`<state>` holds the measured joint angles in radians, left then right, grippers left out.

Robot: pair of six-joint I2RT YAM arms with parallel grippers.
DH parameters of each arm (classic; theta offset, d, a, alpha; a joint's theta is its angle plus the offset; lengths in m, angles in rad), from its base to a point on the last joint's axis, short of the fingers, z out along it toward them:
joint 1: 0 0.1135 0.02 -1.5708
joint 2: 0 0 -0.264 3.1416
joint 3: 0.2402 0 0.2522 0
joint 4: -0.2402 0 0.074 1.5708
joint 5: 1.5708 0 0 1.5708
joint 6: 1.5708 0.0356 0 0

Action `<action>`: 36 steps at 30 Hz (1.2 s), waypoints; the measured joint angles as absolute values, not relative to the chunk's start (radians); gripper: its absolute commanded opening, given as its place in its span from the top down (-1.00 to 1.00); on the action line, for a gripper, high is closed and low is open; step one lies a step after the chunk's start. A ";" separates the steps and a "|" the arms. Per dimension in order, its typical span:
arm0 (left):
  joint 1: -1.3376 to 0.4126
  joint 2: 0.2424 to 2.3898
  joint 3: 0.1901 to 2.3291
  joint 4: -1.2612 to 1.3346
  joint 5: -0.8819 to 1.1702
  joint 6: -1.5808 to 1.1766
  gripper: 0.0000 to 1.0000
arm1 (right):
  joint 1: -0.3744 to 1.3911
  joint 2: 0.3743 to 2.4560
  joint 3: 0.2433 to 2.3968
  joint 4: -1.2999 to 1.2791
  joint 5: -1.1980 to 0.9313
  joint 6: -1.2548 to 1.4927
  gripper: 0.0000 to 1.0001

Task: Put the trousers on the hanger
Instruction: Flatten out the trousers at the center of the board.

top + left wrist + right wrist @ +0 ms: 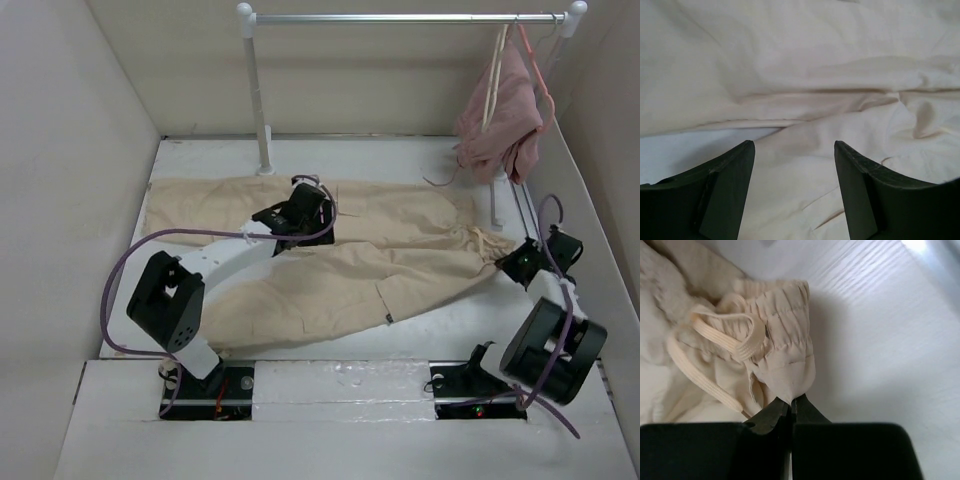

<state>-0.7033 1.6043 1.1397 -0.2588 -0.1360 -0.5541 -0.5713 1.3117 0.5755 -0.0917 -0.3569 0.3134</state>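
Observation:
The lower leg (265, 308) sticks out away from the upper leg (205, 205), so my right gripper should fold it toward the upper leg before my left gripper grasps its end.
The beige trousers (400, 255) lie spread flat across the white table, waistband to the right and legs running left. My left gripper (300, 215) hovers low over the upper leg; in the left wrist view it (794, 145) is open with only creased cloth (815, 75) below the fingers. My right gripper (512, 262) is at the waistband's right end. In the right wrist view it (791, 402) is shut on a pinch of the gathered waistband (785, 340), beside the drawstring (715, 325). The cream hanger (492, 80) hangs from the rail at the back right, in front of a pink garment.
A metal rail (400, 17) on a white post (258, 100) crosses the back. The dusty-pink garment (505, 120) hangs from it on a thin pink hanger (535, 60), close to the right wall. Beige walls enclose the table on the left, back and right.

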 measured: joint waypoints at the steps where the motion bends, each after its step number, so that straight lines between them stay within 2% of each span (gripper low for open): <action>1: -0.688 1.597 1.140 -0.258 -0.135 -0.551 -0.25 | -0.587 1.259 0.569 -0.120 -0.340 0.318 1.00; 4: -0.617 1.593 1.140 -0.256 -0.118 -0.543 -0.32 | -0.638 1.079 0.560 -0.197 -0.273 0.323 0.98; 6: -0.564 1.594 1.140 -0.256 -0.104 -0.540 -0.36 | -0.658 0.987 0.559 -0.249 -0.221 0.322 0.86; 7: -0.553 1.594 1.140 -0.255 -0.099 -0.540 -0.38 | -0.665 0.958 0.559 -0.278 -0.191 0.321 0.49; 8: -0.517 1.594 1.140 -0.252 -0.086 -0.540 -0.38 | -0.669 0.946 0.559 -0.299 -0.173 0.319 0.49; 9: -0.487 1.594 1.140 -0.252 -0.076 -0.540 -0.38 | -0.676 0.939 0.558 -0.323 -0.155 0.311 0.22; 10: -0.466 1.594 1.140 -0.252 -0.068 -0.540 -0.39 | -0.681 0.941 0.556 -0.348 -0.137 0.309 -0.38; 11: -0.442 1.594 1.139 -0.250 -0.061 -0.542 -0.39 | -0.683 0.942 0.556 -0.379 -0.125 0.305 -0.57; 13: -0.390 1.594 1.131 -0.245 -0.054 -0.551 -0.39 | -0.689 0.941 0.561 -0.440 -0.110 0.282 -0.80; 15: -0.339 1.583 1.098 -0.228 -0.050 -0.571 -0.38 | -0.684 0.942 0.594 -0.503 -0.110 0.255 -0.82; 18: -0.242 1.548 1.035 -0.229 -0.028 -0.612 -0.38 | -0.611 0.945 0.716 -0.569 -0.129 0.210 -0.63; 19: -0.206 1.535 1.018 -0.232 -0.027 -0.626 -0.37 | -0.560 0.945 0.767 -0.571 -0.141 0.194 -0.31; 22: -0.123 1.487 0.979 -0.244 -0.049 -0.664 -0.36 | -0.351 0.934 0.879 -0.546 -0.165 0.152 0.41; 23: -0.107 1.467 0.969 -0.255 -0.063 -0.673 -0.35 | -0.256 0.928 0.900 -0.533 -0.181 0.134 0.46; 27: -0.075 1.376 0.941 -0.329 -0.094 -0.713 -0.28 | 0.086 0.946 0.909 -0.533 -0.226 0.081 0.40; 31: -0.037 1.326 0.905 -0.463 -0.088 -0.752 -0.27 | 0.395 1.013 0.877 -0.514 -0.227 0.036 -0.04; 34: -0.030 1.326 0.896 -0.583 -0.097 -0.783 -0.21 | 0.627 1.106 0.868 -0.437 -0.300 0.005 -0.29; 36: -0.031 1.291 0.896 -0.630 -0.096 -0.795 -0.20 | 0.762 1.214 0.899 -0.381 -0.348 -0.026 -0.35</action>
<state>-0.0307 1.2907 0.8959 -0.6296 -0.0959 -0.7952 0.7616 1.2137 0.8989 -0.3813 -0.3477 -0.0261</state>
